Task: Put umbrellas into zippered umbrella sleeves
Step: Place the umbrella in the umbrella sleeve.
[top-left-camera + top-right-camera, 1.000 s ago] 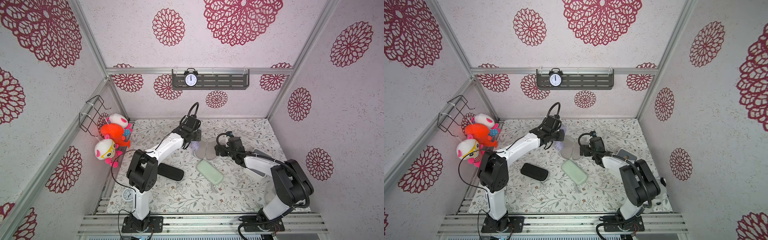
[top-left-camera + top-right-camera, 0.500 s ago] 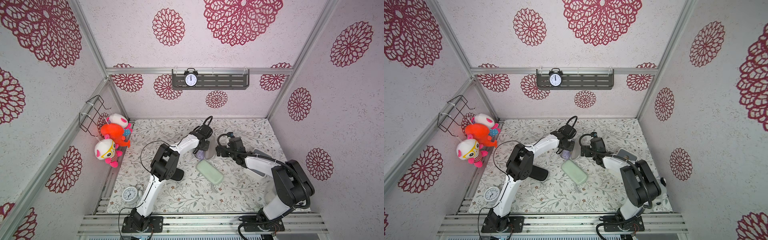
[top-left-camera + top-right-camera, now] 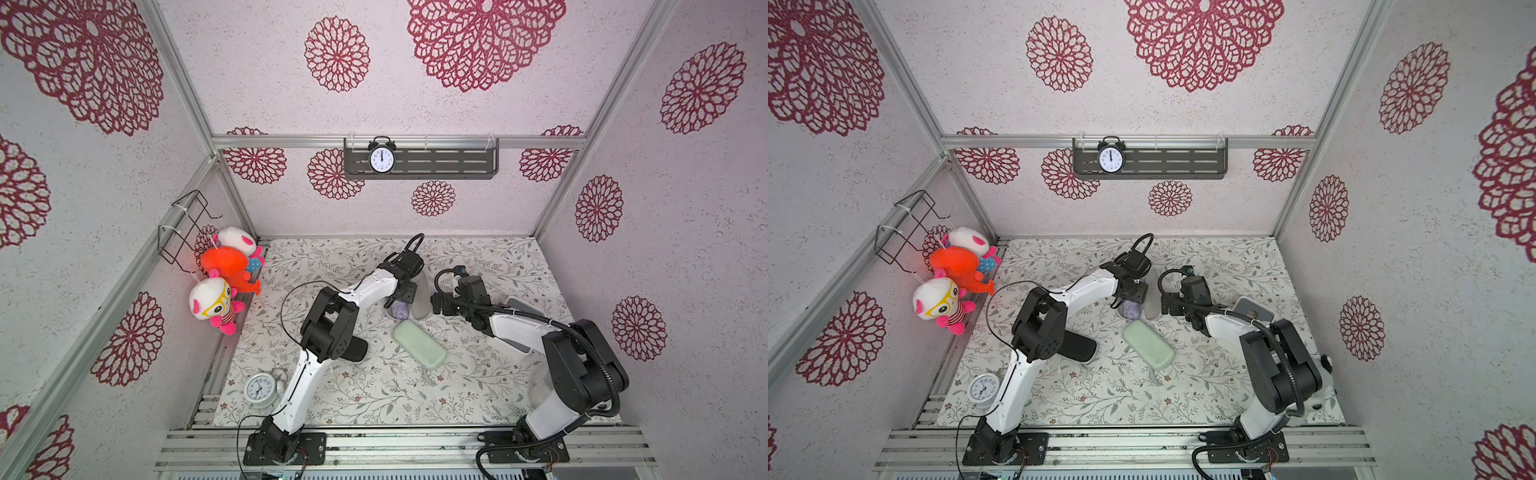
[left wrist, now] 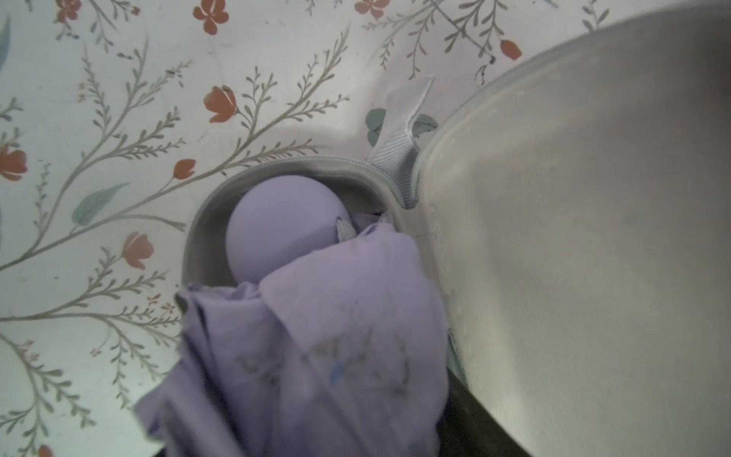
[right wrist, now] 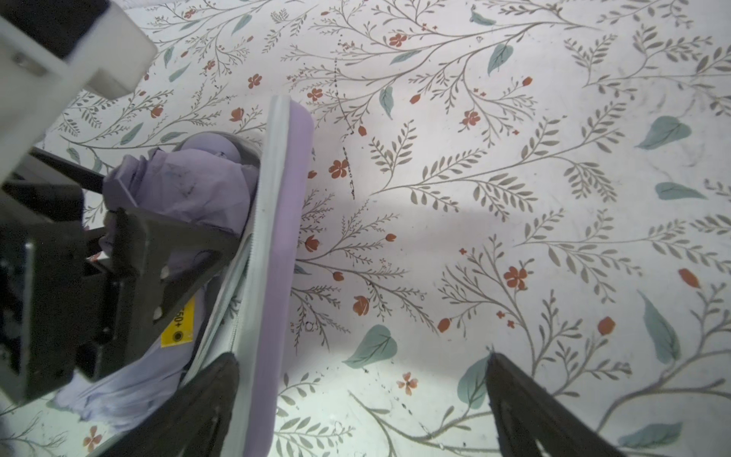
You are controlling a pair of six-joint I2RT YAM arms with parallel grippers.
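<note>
The lid must close where my left gripper sits over the umbrella (image 3: 400, 310), so that gripper should move back to the sleeve's outer rim (image 4: 188, 245) while my right gripper folds the lid.
The lilac umbrella (image 3: 400, 309) (image 4: 316, 336) lies in the lower half of the open lilac sleeve (image 4: 205, 213), its round handle end (image 4: 277, 225) against the rim. The sleeve's lid (image 5: 277, 237) (image 3: 422, 297) stands upright beside it, pale lining facing the umbrella. My left gripper (image 3: 405, 297) sits over the umbrella with its fingers (image 5: 166, 245) astride the fabric; their grip is hidden. My right gripper (image 5: 362, 356) (image 3: 436, 303) is open, one finger at the lid's zipper edge. A closed mint green sleeve (image 3: 419, 345) lies nearer the front. A black sleeve (image 3: 357, 349) is partly under the left arm.
A white alarm clock (image 3: 259, 388) stands at the front left of the floral mat. Plush toys (image 3: 224, 270) hang on the left wall. A white box with a grey top (image 3: 519, 307) sits behind the right arm.
My left arm swung right and down, carrying the lilac umbrella into the open sleeve. Its elbow shifted and uncovered the alarm clock. The right arm has hardly moved.
</note>
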